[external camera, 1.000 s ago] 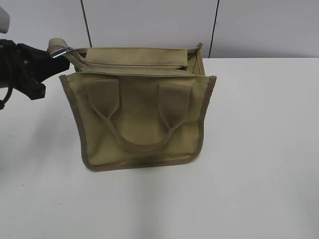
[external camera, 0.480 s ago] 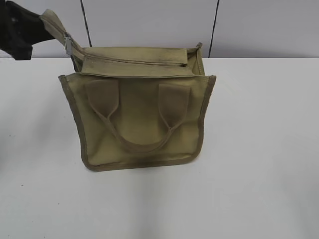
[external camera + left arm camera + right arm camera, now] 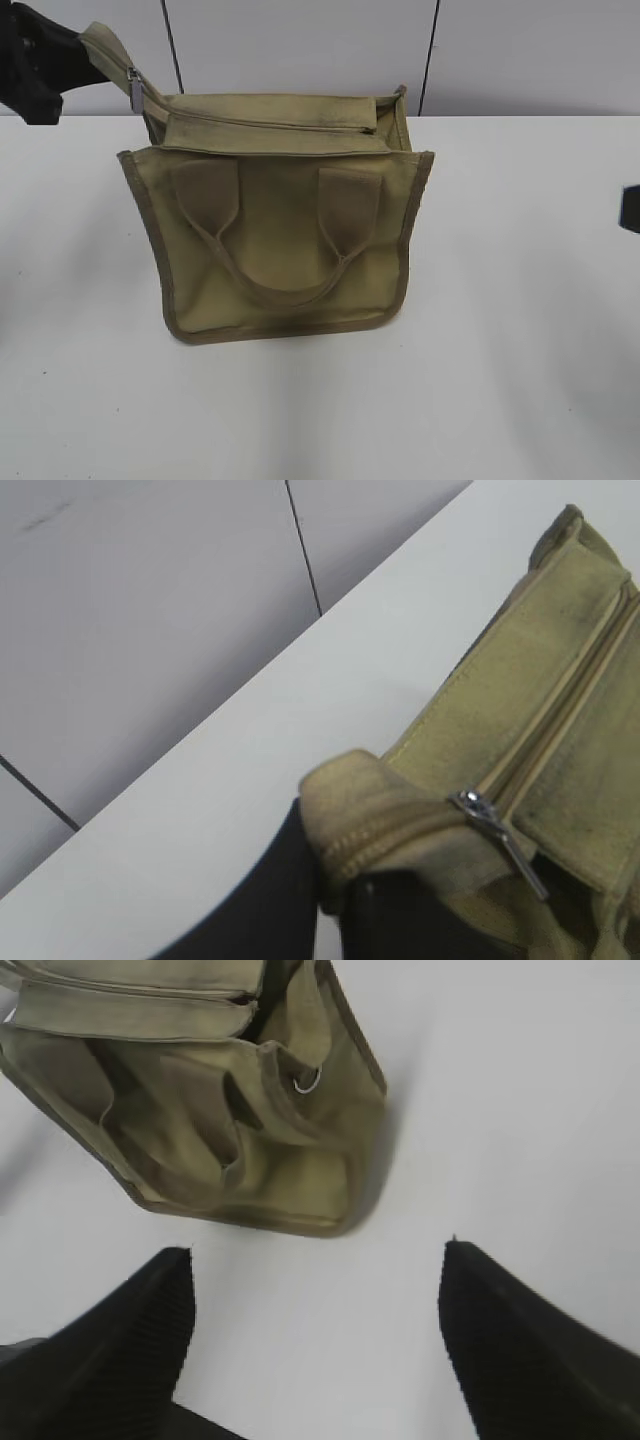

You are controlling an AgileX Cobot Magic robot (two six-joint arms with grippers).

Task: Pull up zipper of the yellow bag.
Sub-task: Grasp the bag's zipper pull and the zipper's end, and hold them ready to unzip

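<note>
My gripper will pull the tab of the silver zipper slider (image 3: 135, 78), and the slider should then run across and stop where the zip line ends (image 3: 371, 130), short of the bag's side.
The khaki bag (image 3: 285, 235) lies on the white table with its handles facing me and its zip line along the top. My left gripper (image 3: 80, 48) is at the upper left, shut on the khaki fabric tail (image 3: 370, 815) at the end of the zip line, holding it raised off the table. The silver zipper slider (image 3: 475, 805) sits just past that tail, and its pull tab (image 3: 135, 90) hangs loose. My right gripper (image 3: 318, 1250) is open and empty over bare table to the right of the bag (image 3: 230, 1110), only just showing at the exterior view's right edge (image 3: 631, 208).
The white table (image 3: 520, 330) ends at a grey panelled wall (image 3: 300, 45) right behind the bag. A small metal ring (image 3: 307, 1082) shows on the bag's side in the right wrist view.
My left gripper has lifted the fabric tail up and to the left; the pull tab now hangs down. The right gripper has come into the exterior view at the right edge.
</note>
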